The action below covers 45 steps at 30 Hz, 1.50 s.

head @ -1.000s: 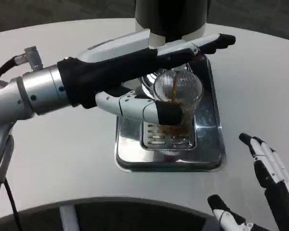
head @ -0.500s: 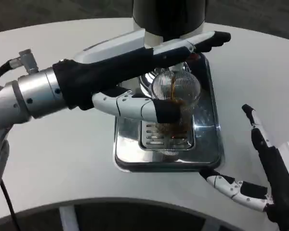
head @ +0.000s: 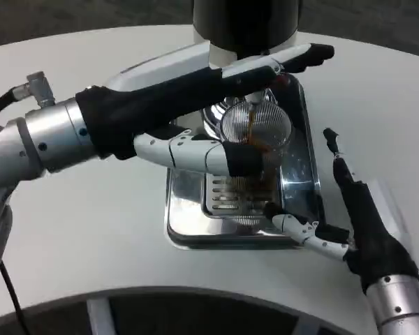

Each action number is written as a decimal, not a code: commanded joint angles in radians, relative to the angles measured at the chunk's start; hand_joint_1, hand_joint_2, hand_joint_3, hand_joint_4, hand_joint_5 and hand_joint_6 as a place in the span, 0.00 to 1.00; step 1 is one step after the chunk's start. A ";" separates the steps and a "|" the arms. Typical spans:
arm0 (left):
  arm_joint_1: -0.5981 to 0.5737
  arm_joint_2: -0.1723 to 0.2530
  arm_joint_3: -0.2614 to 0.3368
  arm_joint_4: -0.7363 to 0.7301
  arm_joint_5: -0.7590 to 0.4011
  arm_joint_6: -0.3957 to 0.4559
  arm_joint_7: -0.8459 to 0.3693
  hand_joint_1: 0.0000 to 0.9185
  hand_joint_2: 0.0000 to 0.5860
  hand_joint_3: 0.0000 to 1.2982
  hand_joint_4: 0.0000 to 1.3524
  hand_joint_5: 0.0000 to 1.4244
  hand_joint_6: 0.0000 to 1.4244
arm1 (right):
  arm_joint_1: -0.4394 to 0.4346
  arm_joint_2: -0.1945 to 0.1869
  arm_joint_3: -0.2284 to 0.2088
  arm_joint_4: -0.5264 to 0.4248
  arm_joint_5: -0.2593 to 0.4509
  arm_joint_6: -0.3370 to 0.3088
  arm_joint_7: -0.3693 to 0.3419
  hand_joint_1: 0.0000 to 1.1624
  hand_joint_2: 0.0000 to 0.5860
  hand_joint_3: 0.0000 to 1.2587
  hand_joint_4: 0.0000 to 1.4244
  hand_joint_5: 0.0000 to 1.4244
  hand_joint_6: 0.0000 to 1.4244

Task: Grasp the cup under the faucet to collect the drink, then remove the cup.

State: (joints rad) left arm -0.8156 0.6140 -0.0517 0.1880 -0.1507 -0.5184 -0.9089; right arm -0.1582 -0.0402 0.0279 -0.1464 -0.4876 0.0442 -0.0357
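Note:
My gripper will lift the clear ribbed cup (head: pixel 271 130) with just a shallow brown pool in it, since only a thin brown stream (head: pixel 251 124) feeds it.
A clear ribbed cup (head: pixel 260 131) stands on the grille of the steel drip tray (head: pixel 302 225), under the tap of the black dispenser (head: pixel 244 21). A thin brown stream runs into the cup, and brown drink sits in its lower part. My left hand (head: pixel 195 94) reaches in from the left and holds the dispenser's red tap lever down, with the thumb in front of the cup and the long fingers (head: pixel 293 59) over the lever. My right hand (head: pixel 359 220) is open at the tray's right front corner, with its thumb over the tray's rim and nothing in it.
The round white table (head: pixel 91 209) spreads around the tray. The dispenser stands at the tray's far end. A dark curved edge runs along the table's near side at the bottom of the picture.
My right hand has come in from the lower right and moved left to the tray's corner, its thumb now reaching over the rim. The left hand keeps holding the tap lever, with the cup under the stream.

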 commanded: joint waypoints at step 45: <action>0.079 0.058 0.051 -0.003 -0.012 0.031 0.022 0.00 0.19 0.00 0.00 0.02 0.00 | -0.315 0.025 0.097 0.405 0.141 -0.127 -0.151 0.67 0.31 0.00 0.00 0.00 0.02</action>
State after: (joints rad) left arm -0.7778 0.6539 -0.0116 0.1660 -0.1670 -0.5004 -0.8817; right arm -0.4682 -0.0212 0.1202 0.2327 -0.3590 -0.0667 -0.1810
